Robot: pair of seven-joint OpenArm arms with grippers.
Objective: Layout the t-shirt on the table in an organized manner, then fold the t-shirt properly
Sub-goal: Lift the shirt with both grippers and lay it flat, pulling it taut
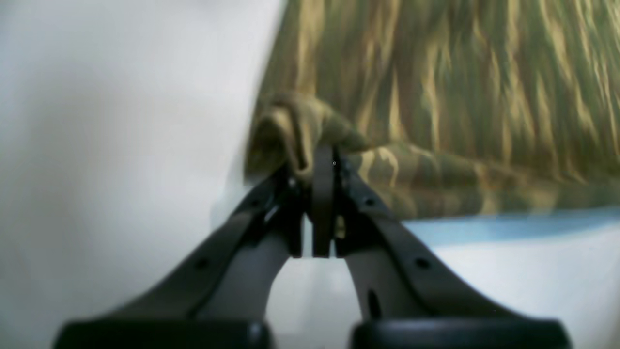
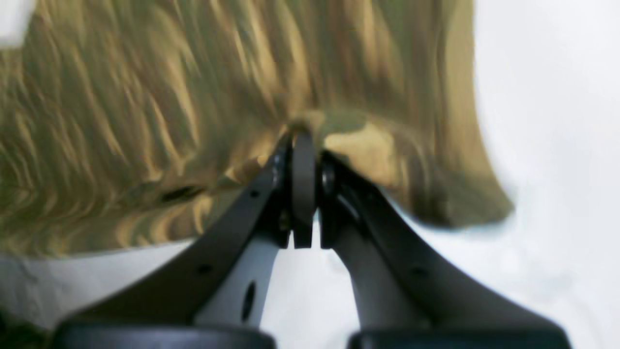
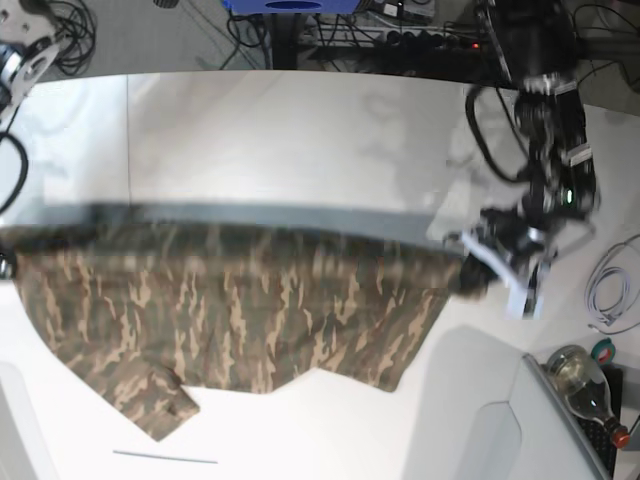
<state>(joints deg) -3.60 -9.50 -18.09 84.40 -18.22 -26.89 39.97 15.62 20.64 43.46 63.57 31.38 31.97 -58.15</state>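
Note:
The t-shirt's held edge is still well short of the table edge (image 3: pixel 290 105) nearest my base, so my left gripper and my right gripper should move back toward my base, pulling the t-shirt (image 3: pixel 262 386).
The camouflage t-shirt (image 3: pixel 240 310) is stretched wide across the white table (image 3: pixel 300 140) and looks motion-blurred. Its upper edge is pulled taut, and a sleeve (image 3: pixel 155 400) trails toward the front. My left gripper (image 1: pixel 322 160) is shut on a bunched edge of the t-shirt (image 1: pixel 436 97); in the base view this left gripper (image 3: pixel 468 268) is at the cloth's right end. My right gripper (image 2: pixel 302 140) is shut on the t-shirt (image 2: pixel 145 121) at its other end, which runs to the base view's left border. The collar is not visible.
A bottle (image 3: pixel 582 385) and looped cables (image 3: pixel 612 290) lie off the table's right side. More cables and a power strip (image 3: pixel 400 35) sit behind the far edge. A thin dark seam line (image 3: pixel 165 457) marks the table's front.

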